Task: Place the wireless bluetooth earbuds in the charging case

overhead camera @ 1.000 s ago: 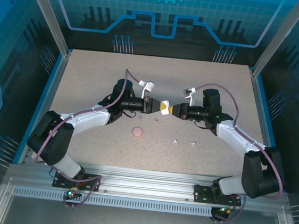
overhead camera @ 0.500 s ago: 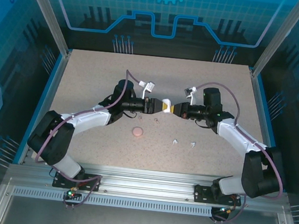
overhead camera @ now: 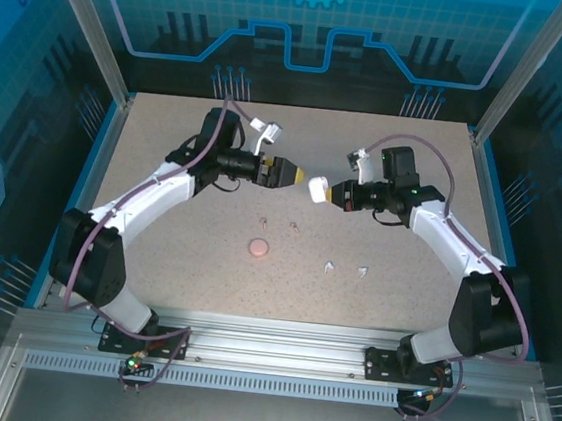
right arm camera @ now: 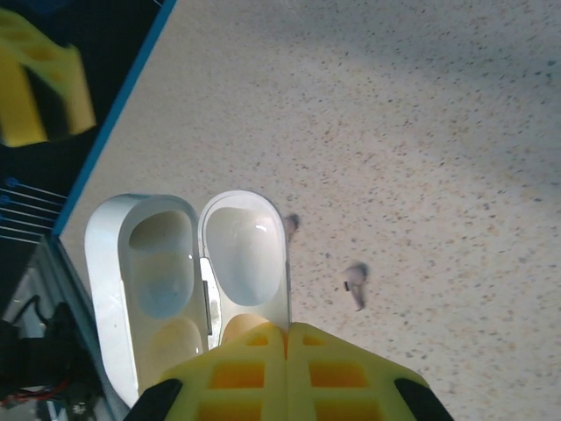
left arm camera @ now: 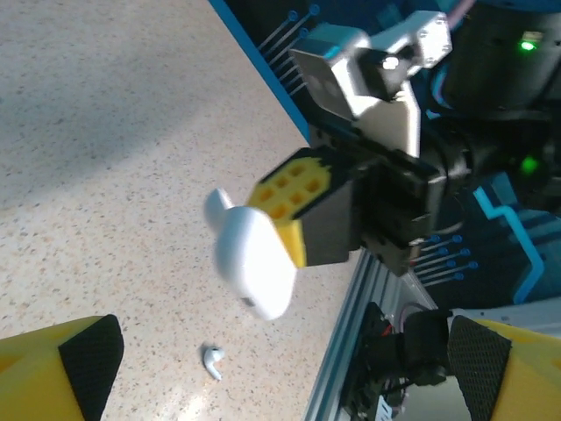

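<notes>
My left gripper needs to take hold of the case's body (right arm camera: 145, 289) before my right gripper gets an earbud, because my right gripper is holding the charging case by its open lid (right arm camera: 244, 254).
My right gripper (overhead camera: 327, 191) is shut on the white charging case (overhead camera: 317, 187) and holds it above the table. In the right wrist view the case (right arm camera: 188, 263) is hinged open, both halves hollow, with the gripper (right arm camera: 287, 331) clamped on one edge. My left gripper (overhead camera: 292, 174) hangs open just left of the case, not touching it. Two white earbuds (overhead camera: 329, 268) (overhead camera: 362, 270) lie on the table nearer the front. Two tinier pale specks (overhead camera: 265, 219) (overhead camera: 293, 226) lie below the grippers. The left wrist view shows the held case (left arm camera: 254, 263) and one earbud (left arm camera: 212, 361) beneath it.
A small pink disc (overhead camera: 257, 248) lies on the speckled table (overhead camera: 166, 158) left of the earbuds. Two blurred pale pieces (right arm camera: 355, 282) (right arm camera: 291, 225) sit on the table past the case. A blue rim (overhead camera: 484, 192) borders the table.
The left gripper let go of the case and drew back to the left and away. The right gripper kept the case and shifted slightly toward the back.
</notes>
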Controlling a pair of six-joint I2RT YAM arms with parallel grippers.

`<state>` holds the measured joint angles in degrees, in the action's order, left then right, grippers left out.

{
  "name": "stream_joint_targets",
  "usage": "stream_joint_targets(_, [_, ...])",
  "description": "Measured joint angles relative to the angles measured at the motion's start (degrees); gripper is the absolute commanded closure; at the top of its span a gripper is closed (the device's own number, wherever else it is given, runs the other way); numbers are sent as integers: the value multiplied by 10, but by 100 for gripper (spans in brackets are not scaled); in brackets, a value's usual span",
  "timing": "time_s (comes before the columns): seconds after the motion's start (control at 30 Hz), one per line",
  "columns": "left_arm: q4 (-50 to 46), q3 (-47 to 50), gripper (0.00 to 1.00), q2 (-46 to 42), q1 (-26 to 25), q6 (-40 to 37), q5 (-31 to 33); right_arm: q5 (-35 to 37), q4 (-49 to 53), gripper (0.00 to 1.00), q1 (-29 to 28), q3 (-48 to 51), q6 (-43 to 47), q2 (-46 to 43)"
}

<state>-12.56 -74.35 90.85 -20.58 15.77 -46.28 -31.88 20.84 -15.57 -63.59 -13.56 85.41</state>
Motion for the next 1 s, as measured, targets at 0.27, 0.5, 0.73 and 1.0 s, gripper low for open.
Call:
stream_joint_targets(0.27, [-229, -127, 15, 121, 0, -156, -39, -1, 63, 100, 0, -57, 97, 45])
stream_joint_targets(0.5, [-322, -184, 31, 176, 0, -214, -68, -2, 101, 100, -8, -73, 137, 68])
stream_joint_targets(0.73, [-356, -221, 38, 201, -2, -239, -95, -2, 124, 100, -36, -89, 150, 79])
stream_joint_targets(1.0, [-382, -223, 50, 225, -9, -256, -103, 0, 128, 100, -49, -105, 151, 85])
